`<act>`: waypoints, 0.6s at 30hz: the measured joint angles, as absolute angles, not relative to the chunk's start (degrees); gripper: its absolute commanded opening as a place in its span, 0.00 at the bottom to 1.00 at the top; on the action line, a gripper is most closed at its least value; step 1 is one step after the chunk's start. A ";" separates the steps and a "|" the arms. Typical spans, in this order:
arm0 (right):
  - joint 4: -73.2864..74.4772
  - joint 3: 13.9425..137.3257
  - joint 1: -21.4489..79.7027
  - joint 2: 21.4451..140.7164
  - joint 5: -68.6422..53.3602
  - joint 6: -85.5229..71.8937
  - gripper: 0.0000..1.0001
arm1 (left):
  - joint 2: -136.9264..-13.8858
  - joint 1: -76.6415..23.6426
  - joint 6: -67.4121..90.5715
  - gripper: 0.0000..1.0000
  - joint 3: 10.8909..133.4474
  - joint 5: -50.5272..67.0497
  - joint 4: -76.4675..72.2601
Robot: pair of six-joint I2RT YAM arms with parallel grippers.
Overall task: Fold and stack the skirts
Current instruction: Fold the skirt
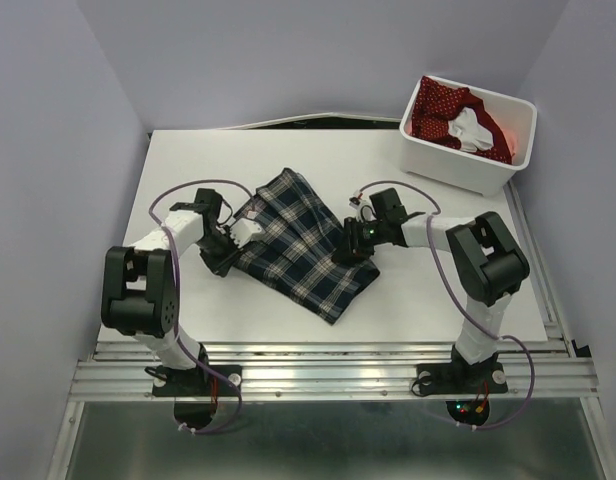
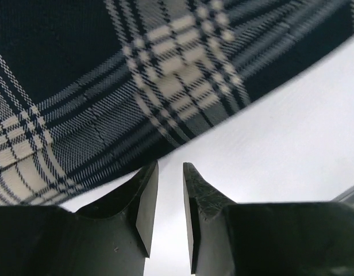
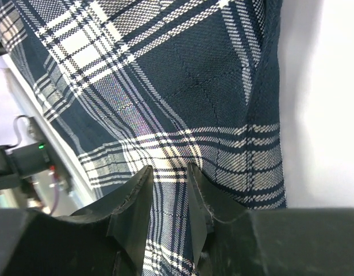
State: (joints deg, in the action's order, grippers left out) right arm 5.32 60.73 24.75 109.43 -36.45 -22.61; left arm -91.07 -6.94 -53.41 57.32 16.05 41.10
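The plaid skirt's long edge (image 1: 286,292) runs at a slant toward the metal rail, so my left gripper and my right gripper need to turn the skirt (image 1: 306,248) straight before they fold it.
The plaid skirt (image 1: 300,240), navy with white lines, lies flat and slanted in the middle of the white table (image 1: 438,290). My left gripper (image 1: 233,252) sits low at its left edge. In the left wrist view that gripper (image 2: 170,167) stands slightly open over bare table, the skirt's hem (image 2: 108,103) just ahead of the tips. My right gripper (image 1: 348,248) is over the skirt's right edge. In the right wrist view it (image 3: 168,168) stands narrowly open with flat plaid cloth (image 3: 165,86) showing through the gap. The red dotted skirt (image 1: 438,105) lies bunched in the bin.
The white plastic bin (image 1: 458,175) stands at the back right corner, with a white piece of cloth (image 1: 468,128) on the red skirt. The table's front edge meets a metal rail (image 1: 328,375) where both arm bases are bolted. Lilac walls close in three sides.
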 measured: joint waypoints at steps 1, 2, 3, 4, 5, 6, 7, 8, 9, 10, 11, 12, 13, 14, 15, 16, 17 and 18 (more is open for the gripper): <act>4.95 59.48 24.75 108.68 -36.86 -23.86 0.37 | -92.07 -6.72 -52.05 0.35 56.97 16.10 39.83; 4.47 58.63 24.75 108.33 -37.30 -24.73 0.37 | -93.49 -6.66 -50.78 0.34 56.93 16.23 38.57; 3.86 58.15 24.75 108.31 -37.89 -25.87 0.37 | -95.44 -6.63 -49.34 0.34 57.14 16.69 36.99; 3.31 57.89 24.75 108.31 -38.09 -26.44 0.37 | -96.88 -6.63 -48.31 0.34 57.91 16.62 36.77; 2.35 57.39 24.75 108.31 -38.35 -27.18 0.37 | -98.06 -6.63 -46.15 0.34 59.27 17.65 35.57; 1.72 56.99 24.75 108.31 -38.65 -27.94 0.38 | -99.24 -6.63 -44.40 0.34 60.77 18.22 34.68; 1.26 56.73 24.73 108.31 -38.83 -28.34 0.38 | -100.29 -6.63 -43.27 0.34 61.91 18.72 34.15; 0.08 55.92 24.75 108.27 -39.18 -29.04 0.39 | -101.38 -6.63 -42.02 0.34 63.05 19.14 33.41; -0.99 55.16 24.77 108.09 -39.48 -29.91 0.41 | -103.24 -6.63 -39.83 0.36 65.43 19.86 31.99; -2.48 53.93 24.77 107.77 -39.86 -31.40 0.42 | -104.36 -6.63 -38.61 0.37 66.76 20.29 30.74; -3.49 53.25 24.77 107.53 -39.94 -32.12 0.42 | -106.00 -6.63 -36.93 0.37 68.66 21.10 28.84; -6.04 51.57 24.77 106.87 -40.03 -34.13 0.44 | -107.18 -6.63 -35.70 0.38 69.97 21.52 27.51; -6.98 50.92 24.77 106.67 -40.07 -34.54 0.44 | -108.79 -6.63 -34.33 0.38 71.94 22.04 26.35; -8.86 49.84 24.77 106.41 -40.10 -36.27 0.45 | -110.30 -6.63 -32.77 0.40 74.04 22.79 24.91; -9.98 49.32 24.77 106.37 -40.14 -37.39 0.45 | -111.44 -6.63 -31.64 0.41 75.40 23.20 23.94; -11.55 48.80 24.77 106.34 -40.23 -38.83 0.46 | -112.86 -6.63 -30.50 0.42 77.06 23.75 22.46; -12.67 48.49 24.77 106.34 -40.25 -40.29 0.47 | -113.71 -6.63 -29.21 0.43 78.19 23.88 21.43; -13.69 48.29 24.82 106.34 -40.36 -41.39 0.47 | -113.99 -6.63 -28.29 0.44 78.67 23.97 20.69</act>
State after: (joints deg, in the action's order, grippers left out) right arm -13.69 48.29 24.82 106.34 -40.36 -41.39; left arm -113.99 -6.63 -28.29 78.67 23.97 20.69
